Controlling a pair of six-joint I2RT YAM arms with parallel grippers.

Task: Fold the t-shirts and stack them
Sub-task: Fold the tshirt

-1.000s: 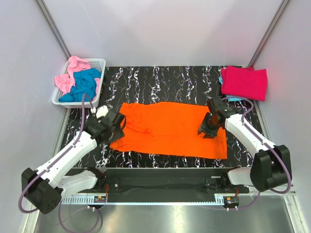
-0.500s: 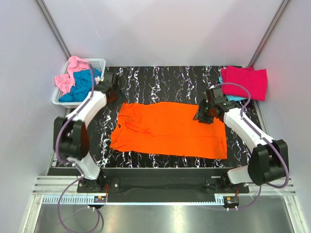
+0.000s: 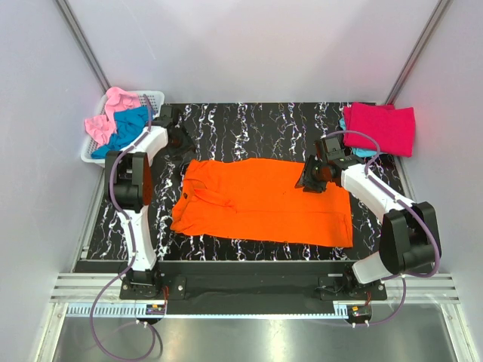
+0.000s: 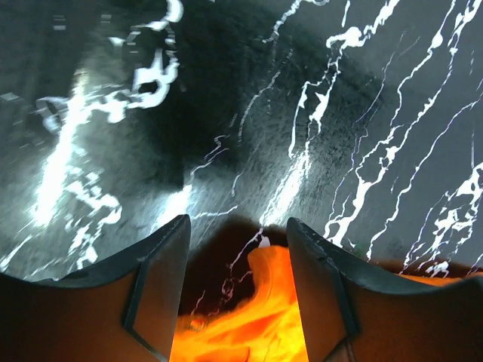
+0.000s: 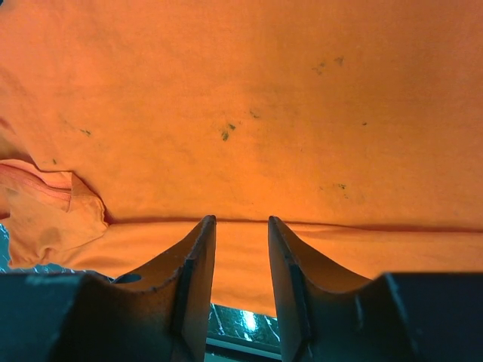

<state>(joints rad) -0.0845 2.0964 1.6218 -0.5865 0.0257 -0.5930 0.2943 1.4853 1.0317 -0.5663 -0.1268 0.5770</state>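
The orange t-shirt point(image 3: 264, 200) has a raised far corner point(image 3: 194, 167) that is limp and wrinkled, so the orange t-shirt will fold over on itself when I bring that corner toward the t-shirt's near edge.
An orange t-shirt point(image 3: 264, 200) lies spread flat in the middle of the black marble table point(image 3: 249, 124). My left gripper point(image 3: 179, 145) is open at the shirt's far left corner. In the left wrist view the gripper point(image 4: 238, 226) has a raised bit of the orange cloth point(image 4: 256, 317) between its jaws, not pinched. My right gripper point(image 3: 307, 182) is open well above the shirt's far right part. In the right wrist view the gripper point(image 5: 240, 222) straddles a fold line in the orange shirt point(image 5: 264, 90). A folded crimson-pink shirt point(image 3: 381, 128) lies at the back right on a teal one point(image 3: 363, 154).
A white lattice basket point(image 3: 153, 96) at the back left holds a light pink shirt point(image 3: 109, 113) and a teal shirt point(image 3: 128, 128). Grey walls and metal posts close in the table. The arm bases stand at the near edge.
My left arm swung from the shirt's near left side out to its far left corner. My right gripper moved a little away and to the left over the shirt.
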